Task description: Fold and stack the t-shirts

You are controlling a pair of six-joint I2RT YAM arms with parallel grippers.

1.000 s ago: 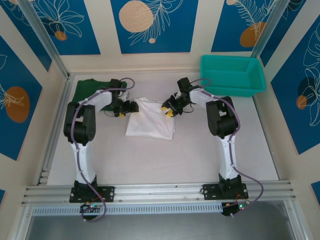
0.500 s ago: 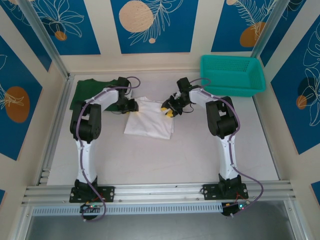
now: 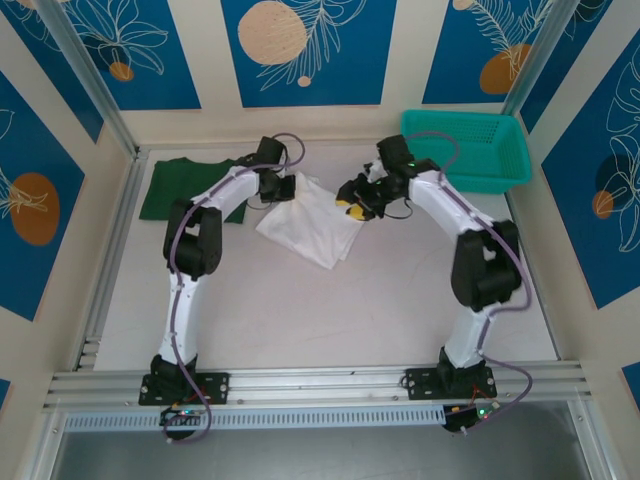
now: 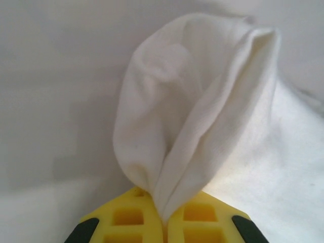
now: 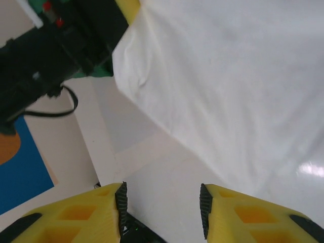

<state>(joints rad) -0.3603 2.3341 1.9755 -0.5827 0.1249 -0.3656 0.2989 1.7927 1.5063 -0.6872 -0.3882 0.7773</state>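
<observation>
The dark green t-shirt (image 3: 184,190) lies flat with its top clear, so my left gripper should keep pulling the folded white t-shirt by its corner (image 4: 177,136) until the white one covers it.
The white t-shirt (image 3: 312,226) lies folded and skewed in the middle of the table. My left gripper (image 3: 286,188) is at its far left corner, and in the left wrist view the yellow jaws of this gripper (image 4: 164,220) are shut on a raised pinch of the white t-shirt (image 4: 197,101). My right gripper (image 3: 352,206) hovers by the shirt's far right edge. Its jaws (image 5: 162,204) stand open with bare table between them, and the white t-shirt (image 5: 228,76) lies just ahead. The dark green t-shirt (image 3: 185,186) lies flat at the back left.
A teal mesh basket (image 3: 466,150) stands at the back right, close behind the right arm. The left arm's black wrist (image 5: 50,55) shows across the shirt from my right gripper. An aluminium rail (image 3: 110,250) borders the table on the left.
My left gripper has moved right and back and shut on the white shirt's corner. The shirt has turned askew. My right gripper has shifted slightly right and back.
</observation>
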